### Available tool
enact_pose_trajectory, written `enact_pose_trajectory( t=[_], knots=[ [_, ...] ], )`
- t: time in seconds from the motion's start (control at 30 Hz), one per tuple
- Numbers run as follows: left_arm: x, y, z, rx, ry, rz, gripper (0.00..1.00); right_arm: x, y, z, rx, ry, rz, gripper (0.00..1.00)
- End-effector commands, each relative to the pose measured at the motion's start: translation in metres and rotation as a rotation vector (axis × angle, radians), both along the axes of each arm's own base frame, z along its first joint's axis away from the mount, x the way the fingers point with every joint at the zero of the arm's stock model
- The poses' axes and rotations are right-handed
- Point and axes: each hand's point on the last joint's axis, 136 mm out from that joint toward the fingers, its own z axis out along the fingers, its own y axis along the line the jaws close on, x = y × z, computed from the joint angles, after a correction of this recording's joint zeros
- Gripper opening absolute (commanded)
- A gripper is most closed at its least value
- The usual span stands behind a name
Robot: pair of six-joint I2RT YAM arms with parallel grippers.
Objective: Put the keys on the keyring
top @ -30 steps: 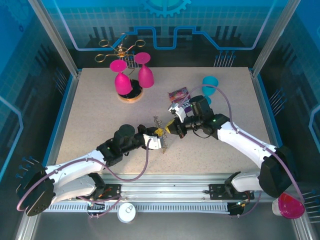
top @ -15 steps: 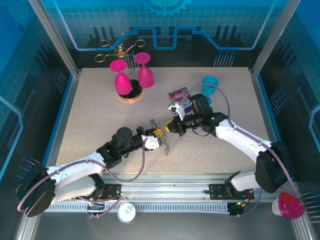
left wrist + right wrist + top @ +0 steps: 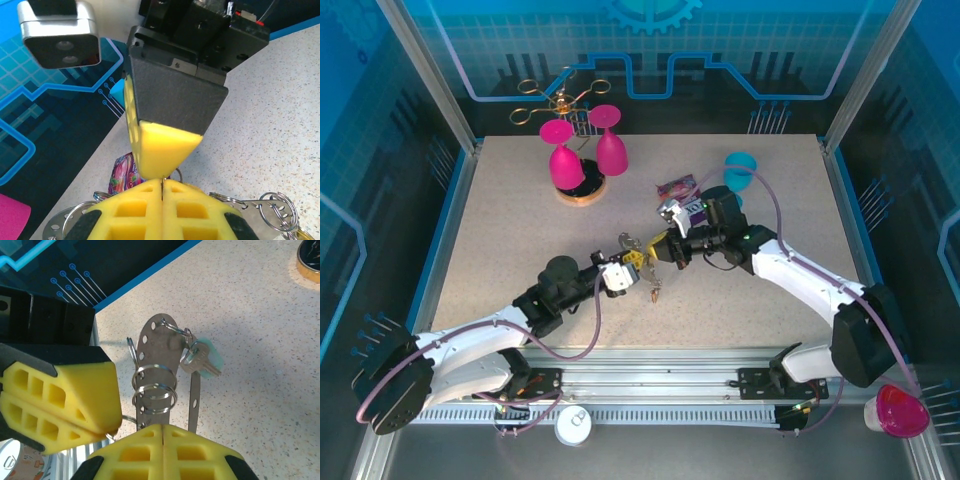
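I should draw my right gripper back toward its base next and then open it, as my left gripper is closed on a thin ring at the strap's edge.
The keyring point(image 3: 159, 357) is a grey perforated metal strap carrying several thin wire rings; both grippers hold it above the table point(image 3: 520, 230). My right gripper point(image 3: 164, 429) is shut on the strap's near end. My left gripper point(image 3: 161, 185) is shut on a thin ring at the strap's edge, its pads touching the right gripper's fingertips point(image 3: 162, 150). One of the keys point(image 3: 200, 360), silver with a pale green head, hangs from a ring at the strap's far end. From above, the left gripper point(image 3: 623, 272) and right gripper point(image 3: 658, 248) meet at the keyring point(image 3: 633, 243), and the key point(image 3: 653, 292) dangles below.
A purple candy packet point(image 3: 677, 187) lies just behind the right gripper. Two pink goblets point(image 3: 585, 150) hang upside down on a gold wire rack at the back left. A teal goblet point(image 3: 740, 165) stands at the back right. A pink cup point(image 3: 900, 410) sits off the table, near right.
Both grippers have drifted a little left and away with the keyring between them. The hanging key has swung a little right. Neither gripper has opened.
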Motion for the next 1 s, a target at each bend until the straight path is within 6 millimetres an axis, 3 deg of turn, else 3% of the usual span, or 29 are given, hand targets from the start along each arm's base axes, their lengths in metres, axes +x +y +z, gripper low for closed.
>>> enact_pose_trajectory(
  t=[0.0, 0.13, 0.23, 0.43, 0.53, 0.67, 0.8, 0.97],
  knots=[
    [0.002, 0.005, 0.012, -0.090, 0.009, 0.015, 0.00, 0.012, -0.021, 0.001, -0.028, -0.049, -0.091, 0.00],
    [0.003, 0.007, 0.008, -0.110, 0.065, 0.008, 0.00, 0.018, -0.052, -0.046, -0.264, -0.098, -0.171, 0.00],
    [0.001, 0.006, 0.001, -0.099, 0.103, -0.005, 0.00, 0.015, -0.064, -0.081, -0.413, -0.161, -0.161, 0.00],
    [0.002, 0.005, -0.005, -0.080, 0.129, -0.016, 0.00, 0.025, -0.067, -0.109, -0.513, -0.215, -0.140, 0.00],
    [0.002, 0.003, -0.007, -0.076, 0.139, -0.026, 0.00, 0.028, -0.064, -0.111, -0.523, -0.224, -0.125, 0.04],
    [0.002, 0.002, -0.009, -0.085, 0.172, -0.041, 0.00, 0.027, -0.063, -0.109, -0.544, -0.238, -0.079, 0.29],
    [0.002, 0.001, -0.009, -0.100, 0.201, -0.061, 0.00, 0.021, -0.054, -0.077, -0.425, -0.335, -0.015, 0.35],
    [-0.002, 0.001, -0.005, -0.134, 0.226, -0.106, 0.00, -0.013, -0.026, -0.027, -0.108, -0.576, 0.175, 0.33]
  ],
)
